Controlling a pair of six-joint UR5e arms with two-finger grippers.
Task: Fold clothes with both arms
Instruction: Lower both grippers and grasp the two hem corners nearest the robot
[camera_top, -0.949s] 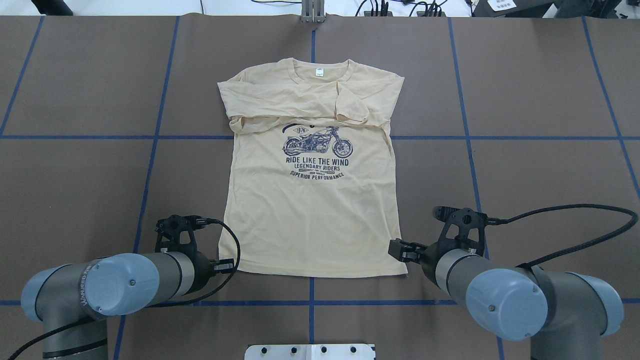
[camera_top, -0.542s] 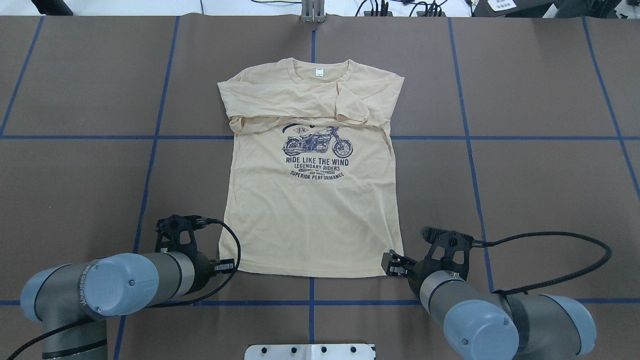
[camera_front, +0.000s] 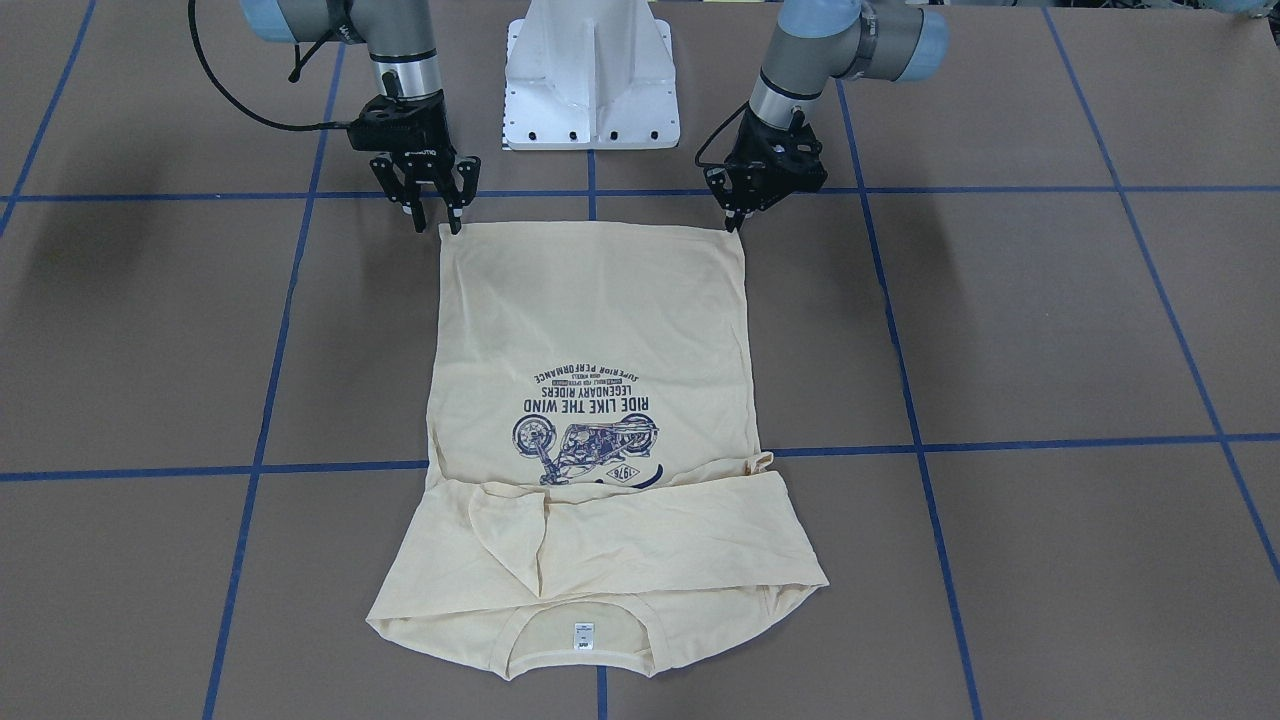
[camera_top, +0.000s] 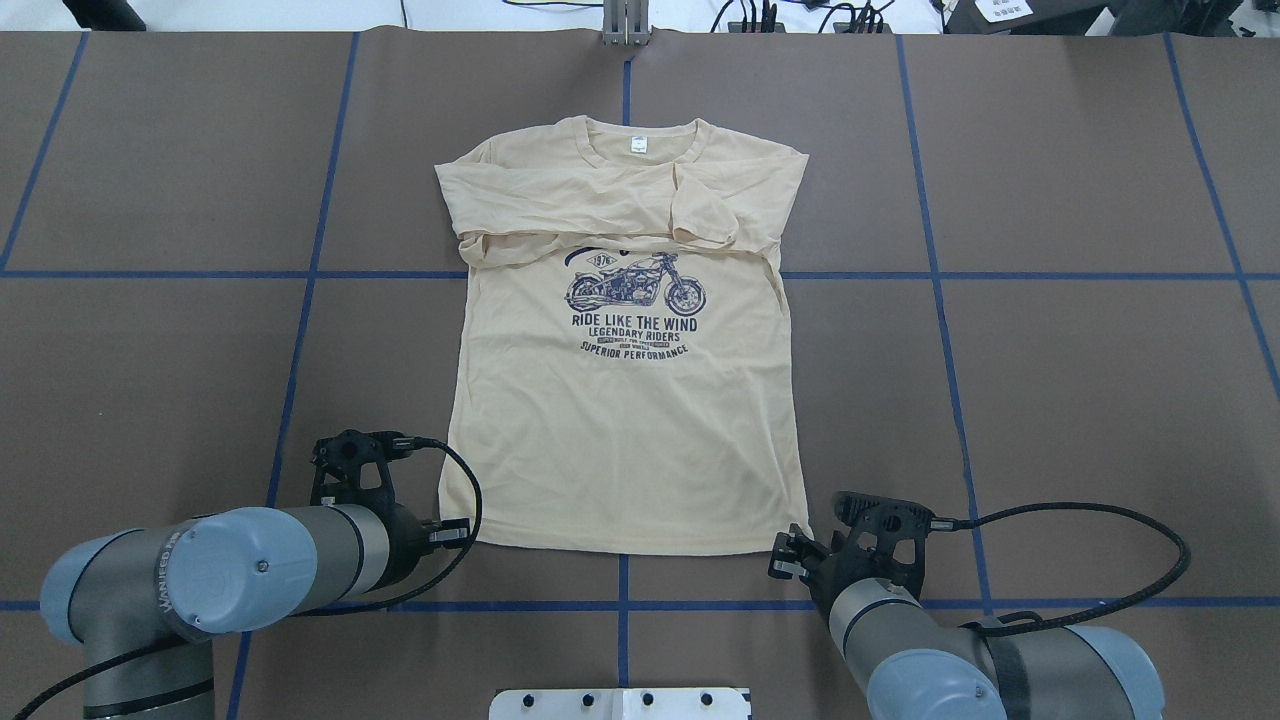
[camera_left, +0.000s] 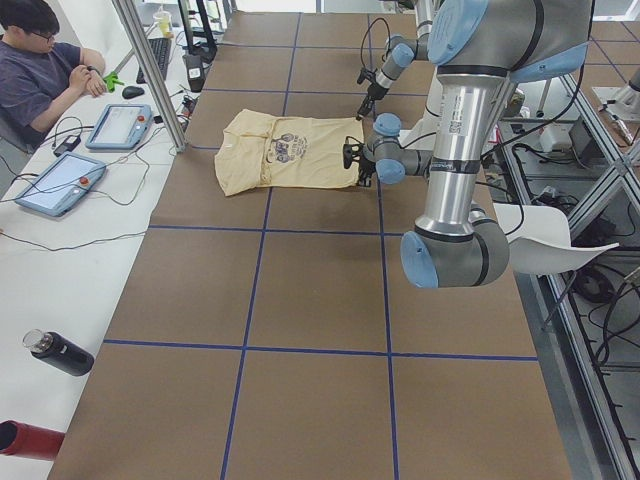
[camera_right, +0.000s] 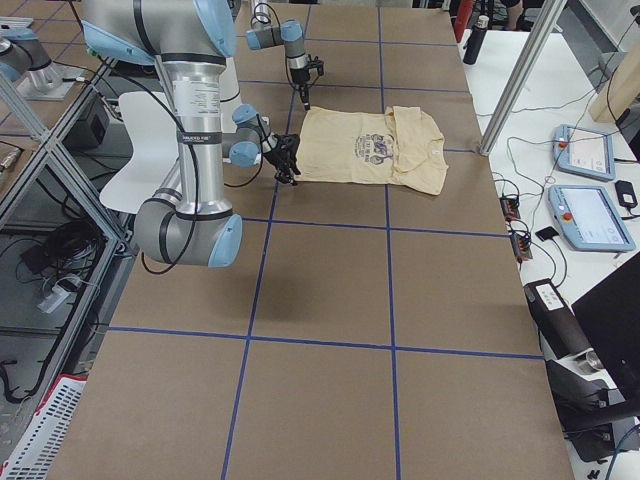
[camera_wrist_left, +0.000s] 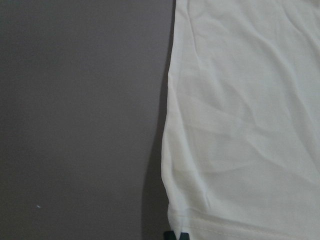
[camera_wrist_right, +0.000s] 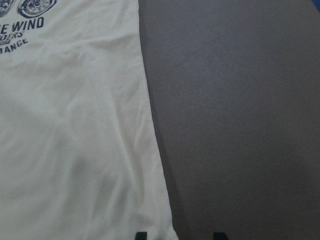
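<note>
My grippers will fold the cream-yellow T-shirt (camera_front: 590, 324) in half when they carry the T-shirt's hem over toward the collar. The sleeves (camera_front: 512, 535) lie folded across the T-shirt's chest, so the hem half will cover them.
The cream-yellow T-shirt (camera_top: 620, 440) lies flat with its print up, collar far from me and sleeves folded across the chest (camera_front: 590, 300). My left gripper (camera_top: 455, 530) sits at the hem's left corner. In the front view its fingers (camera_front: 735, 222) are pressed together on that corner, and the left wrist view shows dark tips meeting at the hem (camera_wrist_left: 240, 125). My right gripper (camera_top: 785, 557) is at the hem's right corner, open (camera_front: 434, 222). In the right wrist view its spread fingertips stand either side of the shirt's side edge (camera_wrist_right: 75, 125).
The brown table (camera_top: 1050, 400) carries a grid of blue tape lines. The white pedestal base (camera_front: 590, 90) stands just behind the hem. A black cable (camera_top: 1100, 520) loops right of the right arm. A person (camera_left: 40, 70) sits at a side table with tablets.
The right arm has moved down toward the table, bringing its gripper to the hem's right corner. The left arm and shirt have stayed put.
</note>
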